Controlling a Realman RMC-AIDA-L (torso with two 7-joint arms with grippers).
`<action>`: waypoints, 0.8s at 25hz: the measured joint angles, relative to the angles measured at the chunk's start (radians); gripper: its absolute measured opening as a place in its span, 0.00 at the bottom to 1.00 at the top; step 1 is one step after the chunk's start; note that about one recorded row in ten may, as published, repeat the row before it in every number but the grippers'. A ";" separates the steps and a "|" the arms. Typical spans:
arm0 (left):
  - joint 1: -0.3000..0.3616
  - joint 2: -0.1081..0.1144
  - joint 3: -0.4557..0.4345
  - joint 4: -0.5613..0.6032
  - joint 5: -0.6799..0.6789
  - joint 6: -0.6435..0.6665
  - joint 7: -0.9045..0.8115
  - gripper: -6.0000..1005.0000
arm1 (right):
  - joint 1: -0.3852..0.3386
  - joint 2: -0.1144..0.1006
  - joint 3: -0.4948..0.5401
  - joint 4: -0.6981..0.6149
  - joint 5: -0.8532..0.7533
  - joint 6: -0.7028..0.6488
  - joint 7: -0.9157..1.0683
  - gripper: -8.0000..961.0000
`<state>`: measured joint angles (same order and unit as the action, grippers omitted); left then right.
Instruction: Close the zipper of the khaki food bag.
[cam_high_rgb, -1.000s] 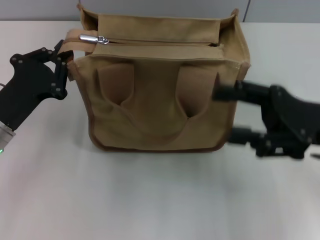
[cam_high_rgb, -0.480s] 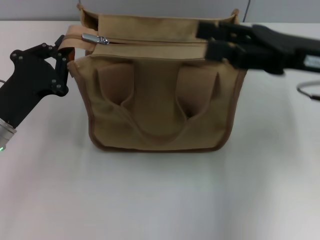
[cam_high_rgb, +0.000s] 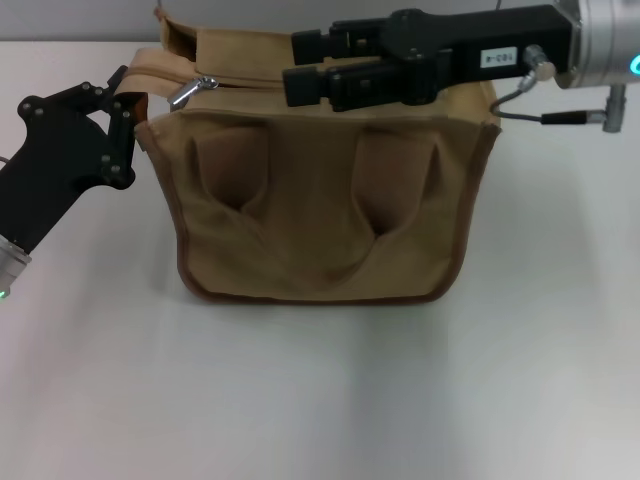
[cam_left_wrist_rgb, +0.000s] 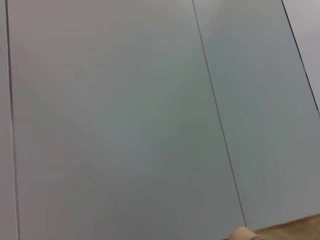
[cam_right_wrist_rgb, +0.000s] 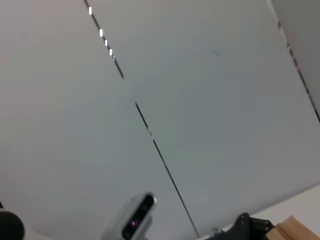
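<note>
I have the zipper's end tab (cam_high_rgb: 150, 72) in my left gripper and the silver pull tab (cam_high_rgb: 186, 95) stands free, so I keep reaching with my right gripper until its fingers surround the pull tab.
The khaki food bag (cam_high_rgb: 320, 210) stands upright in the middle of the head view, a loop handle hanging down the side facing me. The zipper (cam_high_rgb: 250, 84) runs across its top panel, and the silver slider (cam_high_rgb: 190, 91) sits near the left end with its pull tab pointing down to the left. My left gripper (cam_high_rgb: 122, 98) is at the bag's top left corner, shut on the khaki end tab of the zipper tape (cam_high_rgb: 142, 72). My right gripper (cam_high_rgb: 292, 65) reaches in from the right over the bag's top, jaws open and empty, fingertips a short way right of the slider. It hides the zipper's right half.
The bag stands on a white table (cam_high_rgb: 320, 400), with a grey wall behind. The left wrist view shows wall panels and a sliver of khaki fabric (cam_left_wrist_rgb: 250, 234). The right wrist view shows wall, a small camera (cam_right_wrist_rgb: 135, 220) and a corner of khaki (cam_right_wrist_rgb: 300, 231).
My right arm has risen from beside the bag's right front to above its top and moved left toward the slider. The pull tab has swung down. The left gripper has stayed put.
</note>
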<state>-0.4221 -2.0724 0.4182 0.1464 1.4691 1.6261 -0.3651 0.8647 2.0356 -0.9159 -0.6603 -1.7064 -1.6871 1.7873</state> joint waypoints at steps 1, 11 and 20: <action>0.000 0.000 -0.002 0.000 0.000 0.000 0.000 0.02 | 0.011 0.000 -0.006 -0.006 -0.007 0.017 0.005 0.84; 0.001 -0.001 -0.009 -0.002 -0.001 0.011 0.000 0.02 | 0.077 -0.007 -0.007 -0.009 -0.066 0.026 0.237 0.84; 0.000 -0.002 -0.024 -0.002 -0.002 0.024 0.007 0.02 | 0.146 -0.009 -0.008 -0.004 -0.183 0.044 0.447 0.84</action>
<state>-0.4218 -2.0740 0.3943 0.1441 1.4667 1.6497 -0.3581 1.0111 2.0269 -0.9235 -0.6647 -1.8891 -1.6432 2.2344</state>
